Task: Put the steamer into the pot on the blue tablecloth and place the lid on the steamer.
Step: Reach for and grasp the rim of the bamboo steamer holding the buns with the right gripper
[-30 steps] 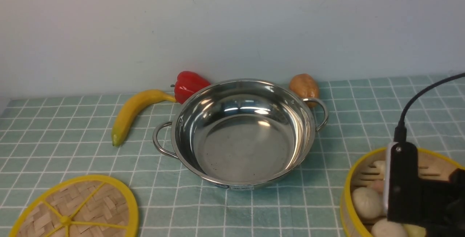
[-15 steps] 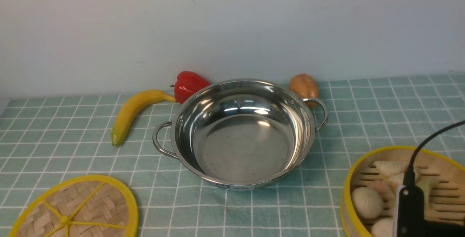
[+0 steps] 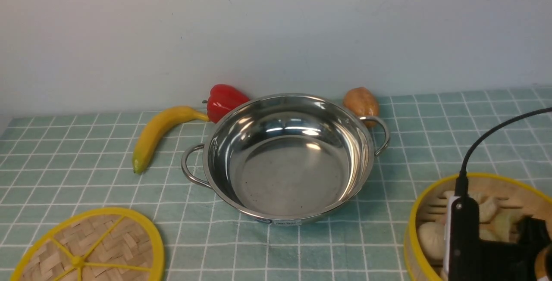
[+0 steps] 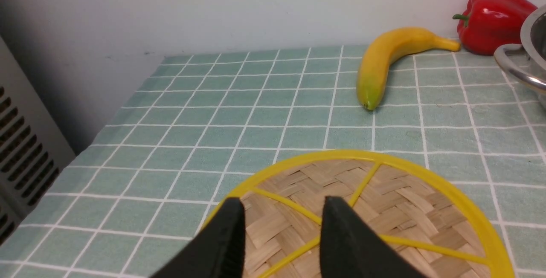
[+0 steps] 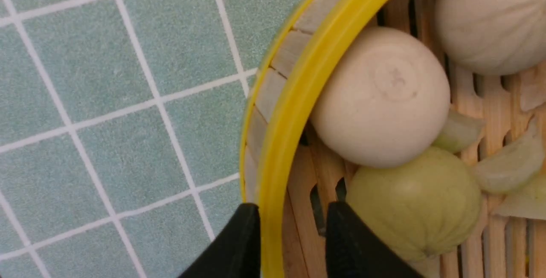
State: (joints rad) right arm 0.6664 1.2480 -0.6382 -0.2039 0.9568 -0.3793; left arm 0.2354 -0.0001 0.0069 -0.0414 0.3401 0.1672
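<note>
The buns [image 3: 432,240] are lower than the yellow rim [image 3: 417,205] inside the steamer's side, so they will stay in place and come along when I carry the steamer.
The steamer [image 3: 424,195], a bamboo basket with a yellow rim holding white and green buns, sits at the near right on the blue tablecloth [image 3: 64,164]. My right gripper [image 5: 290,214] is open and straddles the steamer's rim [image 5: 298,99], one finger outside the wall and one inside beside a green bun [image 5: 413,201]. The empty steel pot [image 3: 289,173] stands in the middle. The woven lid [image 3: 90,246] lies flat at the near left. My left gripper [image 4: 281,207] hovers open over the lid [image 4: 384,192], holding nothing.
A banana [image 3: 157,132], a red pepper [image 3: 224,100] and a brown potato [image 3: 361,102] lie behind the pot near the wall. The right wrist's black body and cable [image 3: 468,242] cover part of the steamer. A vented grey panel [image 4: 21,154] stands past the cloth's left edge.
The right wrist dropped lower over the steamer, then shifted a little left toward its near rim. Pot, lid and left gripper have not moved.
</note>
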